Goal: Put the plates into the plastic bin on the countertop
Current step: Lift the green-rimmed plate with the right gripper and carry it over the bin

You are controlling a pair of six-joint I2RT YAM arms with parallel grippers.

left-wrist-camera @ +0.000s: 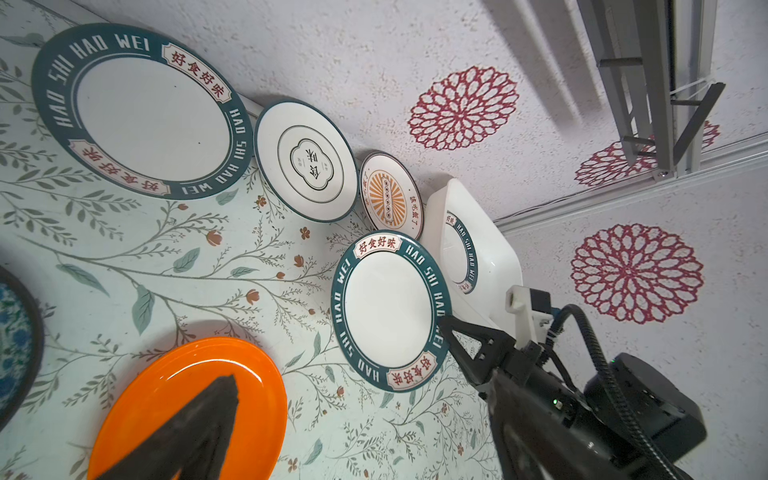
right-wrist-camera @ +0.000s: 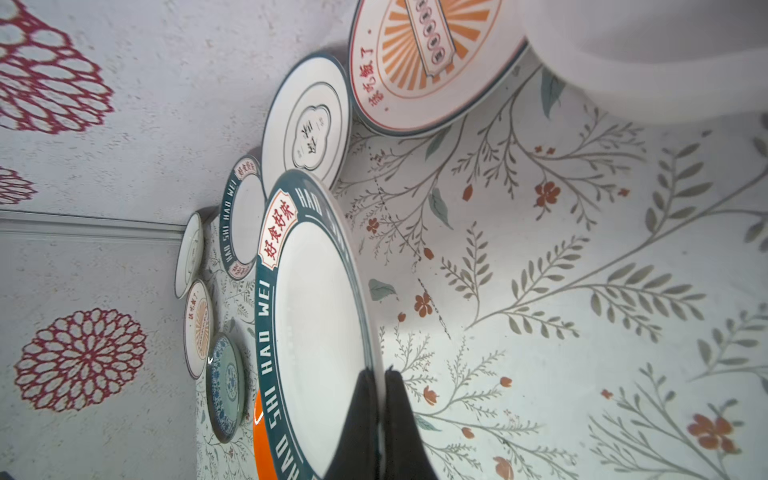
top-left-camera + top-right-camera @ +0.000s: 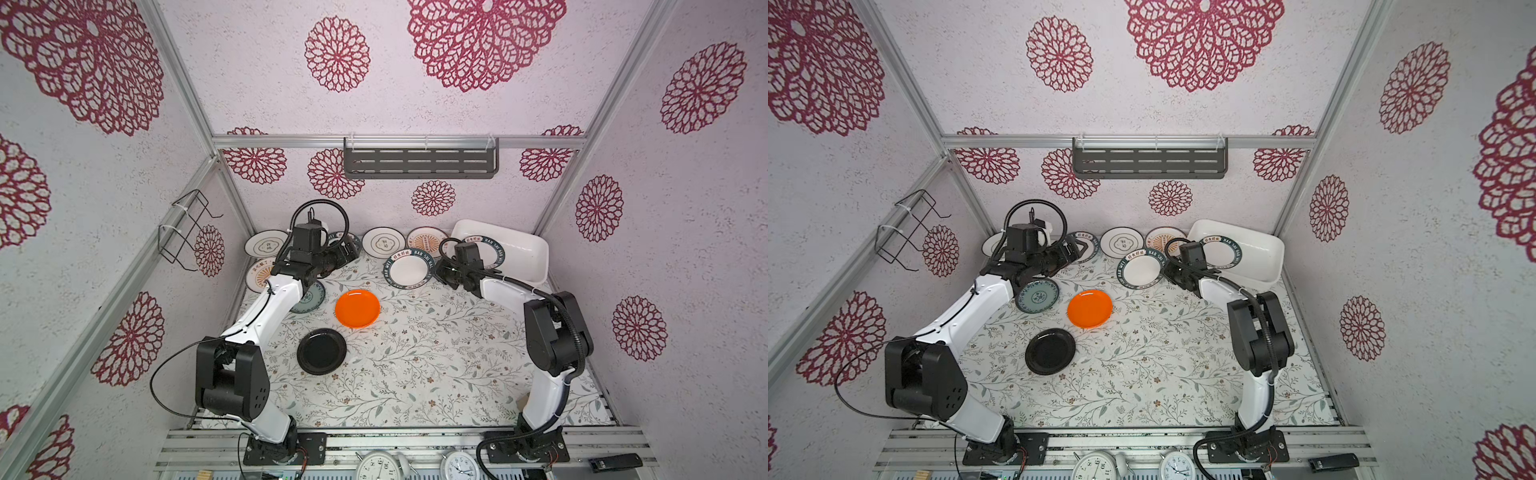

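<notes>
My right gripper is holding the plate in my right gripper [image 3: 1140, 270] face up like the green-rimmed plate in the bin [image 3: 1222, 252], so it should keep carrying it until it rests on top.
My right gripper [image 2: 379, 374] is shut on the rim of a white plate with a dark green lettered rim [image 3: 409, 270], just left of the white plastic bin [image 3: 523, 253] at the back right. A second green-rimmed plate [image 3: 486, 251] lies inside the bin. My left gripper [image 3: 353, 251] hangs open and empty near the back wall, over a third green-rimmed plate [image 1: 141, 112]. On the countertop [image 3: 436, 357] lie an orange plate [image 3: 357, 308], a black plate [image 3: 321, 351] and a teal plate [image 3: 1037, 296] partly under the left arm.
Along the back wall lie a ringed plate [image 3: 383, 243] and a sunburst plate [image 3: 426, 241], with two more plates [image 3: 266, 243] at the back left. A dark slotted shelf [image 3: 419, 162] hangs on the back wall and a wire rack [image 3: 187, 232] on the left wall.
</notes>
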